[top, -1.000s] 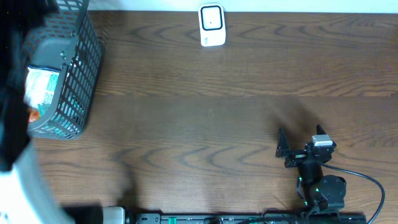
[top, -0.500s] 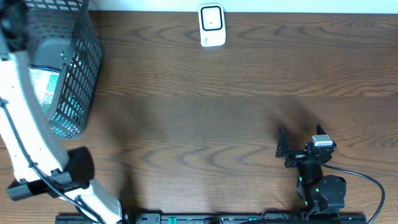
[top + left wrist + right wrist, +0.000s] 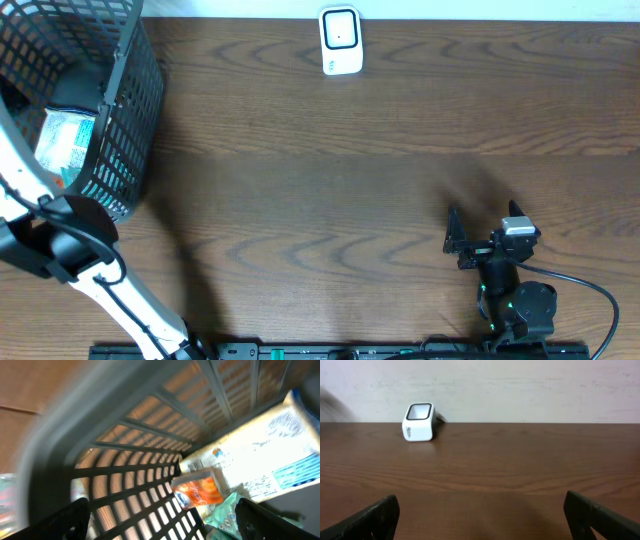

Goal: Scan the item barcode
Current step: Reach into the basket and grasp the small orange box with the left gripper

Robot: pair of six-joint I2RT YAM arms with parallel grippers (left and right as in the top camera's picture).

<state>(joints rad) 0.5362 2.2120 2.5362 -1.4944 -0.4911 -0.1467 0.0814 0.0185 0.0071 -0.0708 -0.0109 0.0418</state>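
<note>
My left gripper is going down open toward the small orange packet (image 3: 196,489), which lies uncovered on top of the white packet. It should go on down open until its fingers are on either side of the orange packet (image 3: 211,492).
A dark mesh basket (image 3: 130,120) stands at the table's far left and holds several packets. My left wrist view looks down into the basket (image 3: 140,475): a white packet with blue print (image 3: 260,460), a small orange packet (image 3: 197,491) and a mint-green packet (image 3: 225,512). My left gripper (image 3: 162,514) hangs open just above them, touching none. The white barcode scanner (image 3: 340,40) sits at the far middle edge, and the scanner (image 3: 419,422) is seen well ahead of my right gripper (image 3: 480,510). That right gripper (image 3: 483,228) rests open and empty at the near right.
The left arm's white link and black elbow (image 3: 60,245) reach up along the basket's near-left side. A pale wall (image 3: 520,390) rises behind the table's far edge. A black cable (image 3: 590,290) loops by the right arm's base.
My left arm has swung over the basket, its elbow shifting left and the wrist dropping toward the packets. The right arm and the scanner have not moved.
</note>
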